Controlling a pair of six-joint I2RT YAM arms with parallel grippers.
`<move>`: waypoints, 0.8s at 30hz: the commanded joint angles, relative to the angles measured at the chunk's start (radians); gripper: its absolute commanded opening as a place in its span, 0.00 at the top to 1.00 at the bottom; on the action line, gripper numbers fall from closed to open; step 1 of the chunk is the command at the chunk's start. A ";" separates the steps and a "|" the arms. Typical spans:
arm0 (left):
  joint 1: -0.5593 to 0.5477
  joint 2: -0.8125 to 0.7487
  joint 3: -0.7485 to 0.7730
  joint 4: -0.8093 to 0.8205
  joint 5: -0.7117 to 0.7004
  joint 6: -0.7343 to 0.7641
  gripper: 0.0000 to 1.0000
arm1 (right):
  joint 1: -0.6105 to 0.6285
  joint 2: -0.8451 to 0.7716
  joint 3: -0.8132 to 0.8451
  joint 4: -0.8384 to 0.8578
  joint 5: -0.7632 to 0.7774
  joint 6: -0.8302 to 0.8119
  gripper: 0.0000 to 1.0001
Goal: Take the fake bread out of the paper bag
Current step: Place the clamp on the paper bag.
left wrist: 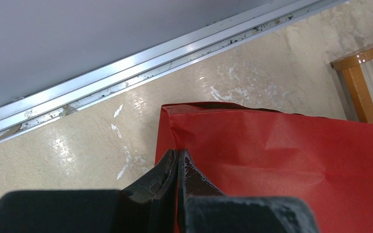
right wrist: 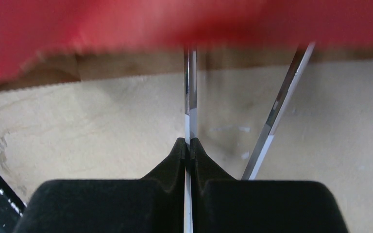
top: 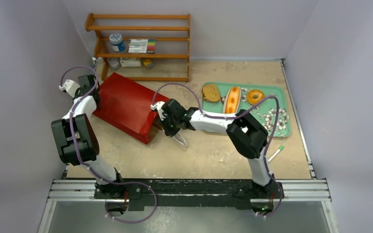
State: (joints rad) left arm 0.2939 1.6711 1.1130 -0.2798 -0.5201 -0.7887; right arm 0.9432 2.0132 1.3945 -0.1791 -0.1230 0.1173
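Note:
The robot's right gripper is holding just one arm of the tongs while the other arm (right wrist: pixel 273 127) spreads loose, so it should back off, open around both arms (top: pixel 180 140) and press them together.
The red paper bag (top: pixel 126 107) lies on its side, its brown-lined mouth (right wrist: pixel 53 73) facing my right gripper. My left gripper (top: pixel 92 96) is shut on a fold of the bag's closed far corner (left wrist: pixel 178 151); the bag's red side (left wrist: pixel 281 160) fills the lower right of the left wrist view. My right gripper (top: pixel 169 126) is shut on one arm of the metal tongs (right wrist: pixel 189 87), and both tong arms reach under the bag's rim. One round brown slice (top: pixel 211 92), the split bun (top: pixel 231 99) and the ring bagel (top: pixel 255 96) lie on the tray. The second slice is hidden.
The teal tray (top: pixel 284 92) at the back right has a pale pattern printed on it. A wooden shelf (top: pixel 141 46) with jars and markers stands at the back. A green pen (top: pixel 275 154) lies near the right arm. An aluminium rail (left wrist: pixel 126 68) runs along the wall.

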 commanded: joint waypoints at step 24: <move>0.007 0.029 0.036 0.055 0.041 0.018 1.00 | -0.032 0.139 0.240 -0.054 -0.077 0.103 1.00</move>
State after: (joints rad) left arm 0.2989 1.6909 1.1149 -0.2726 -0.5022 -0.7658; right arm 0.9218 2.2356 1.7016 -0.2405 -0.1795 0.1596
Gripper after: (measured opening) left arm 0.006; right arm 0.011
